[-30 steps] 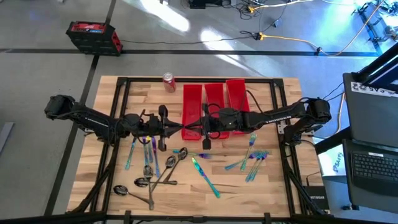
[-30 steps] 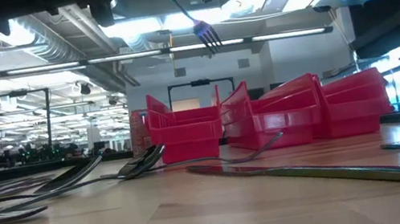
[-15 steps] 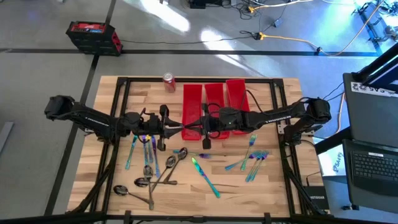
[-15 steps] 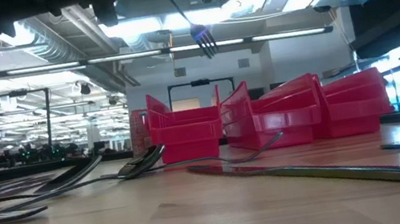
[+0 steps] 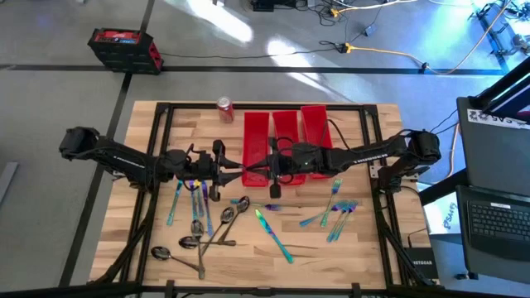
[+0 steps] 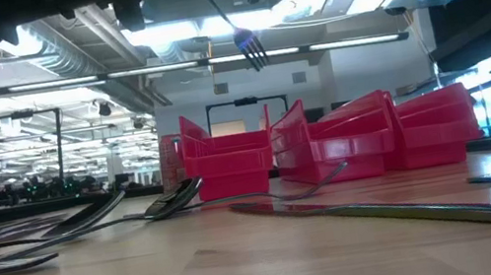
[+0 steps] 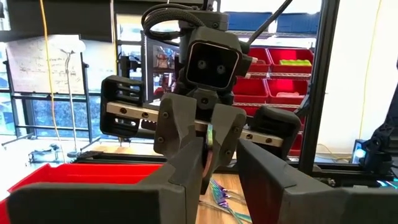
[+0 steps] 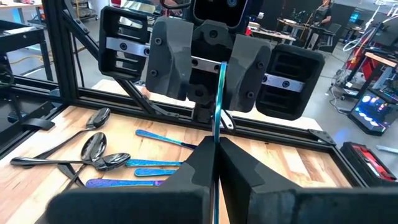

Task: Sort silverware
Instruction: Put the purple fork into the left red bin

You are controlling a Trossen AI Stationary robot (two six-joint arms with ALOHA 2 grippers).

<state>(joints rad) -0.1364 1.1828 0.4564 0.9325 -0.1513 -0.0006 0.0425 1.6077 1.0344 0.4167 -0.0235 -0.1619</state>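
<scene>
The fork's loose end [image 7: 209,134] is free between the open fingers of my left gripper, so my left gripper should close on it [image 8: 222,76] before my right gripper lets go of the fork's handle.
My right gripper [image 5: 267,172] is shut on the handle of a teal-blue fork [image 8: 219,99] above the middle of the table, just in front of the red bins [image 5: 286,132]. In the low view the fork [image 6: 253,48] hangs with its tines down. Facing it, my left gripper [image 5: 234,172] is open, its fingers [image 8: 169,59] standing apart on either side of the fork's free end. More silverware lies on the wood: dark spoons [image 5: 203,233], a teal knife [image 5: 274,235], and teal forks and knives at the right [image 5: 335,212] and left [image 5: 195,199].
Three long red bins stand side by side at the back centre. A red soda can [image 5: 224,108] stands at the back, left of them. A black frame [image 5: 157,145] runs round the table. A laptop [image 5: 497,219] sits off the right edge.
The left gripper's fingers have parted from shut to open around the fork. Both arms and the fork have hardly moved.
</scene>
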